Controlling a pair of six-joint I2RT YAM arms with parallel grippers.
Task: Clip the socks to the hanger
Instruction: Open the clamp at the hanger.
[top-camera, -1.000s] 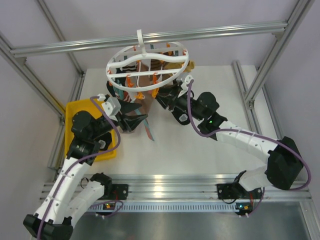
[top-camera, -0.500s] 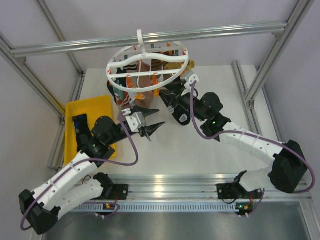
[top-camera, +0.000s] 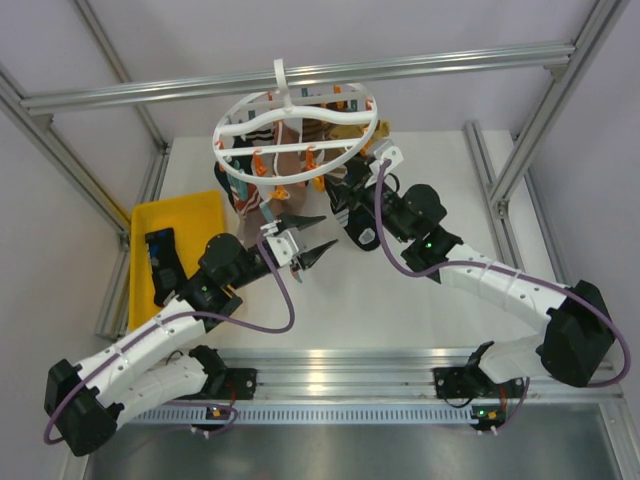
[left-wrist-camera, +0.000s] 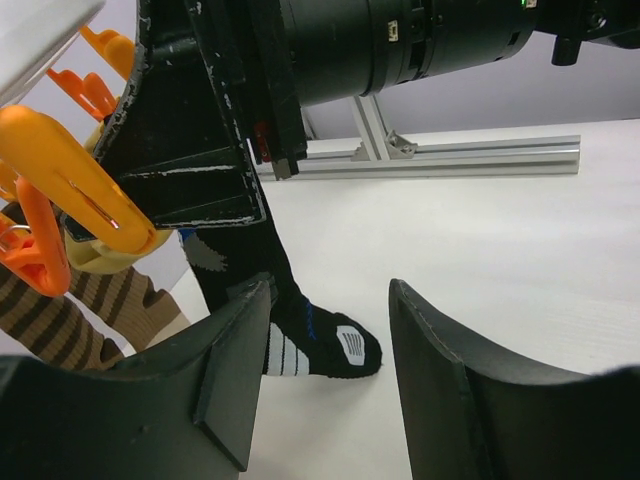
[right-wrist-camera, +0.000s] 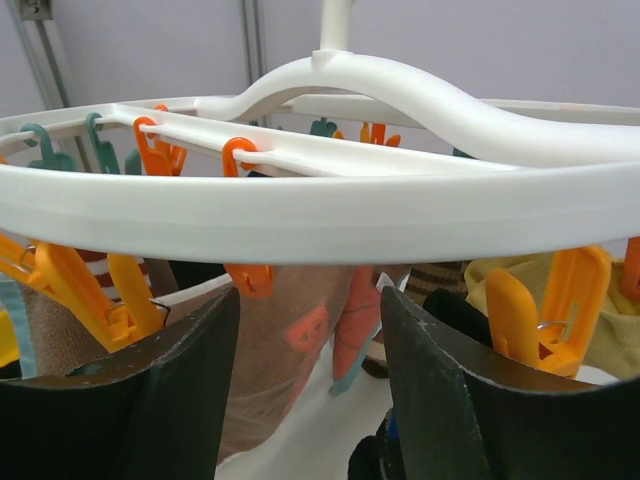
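Note:
The front orange clip (top-camera: 280, 192) slants out from the hanger, so my right gripper should turn it straight under the outer ring (top-camera: 303, 180) before my left gripper takes it.
The white round hanger (top-camera: 296, 128) hangs over the back of the table with orange and teal clips under its rings. A brown sock with light-blue edging (right-wrist-camera: 290, 340), a brown-and-cream striped sock (left-wrist-camera: 95, 310) and a black sock with white marks (left-wrist-camera: 305, 340) hang from it. My left gripper (top-camera: 328, 231) is open and empty just in front of the hanger, and in its wrist view (left-wrist-camera: 330, 300) the black sock's toe shows beyond the jaws. My right gripper (top-camera: 338, 200) is open and empty under the hanger's right side, and its wrist view (right-wrist-camera: 310, 300) faces the outer ring (right-wrist-camera: 320, 215).
A yellow tray (top-camera: 180, 215) sits at the table's left edge beside my left arm. Aluminium frame rails (top-camera: 500, 170) run along the right side and across the back. Pale yellow fabric (right-wrist-camera: 505, 270) hangs by an orange clip (right-wrist-camera: 560, 290).
My left arm has swung from the tray to the right, its gripper now open under the hanger's front. The brown sock still hangs there, partly hidden behind my left gripper. My right gripper has risen slightly toward the ring.

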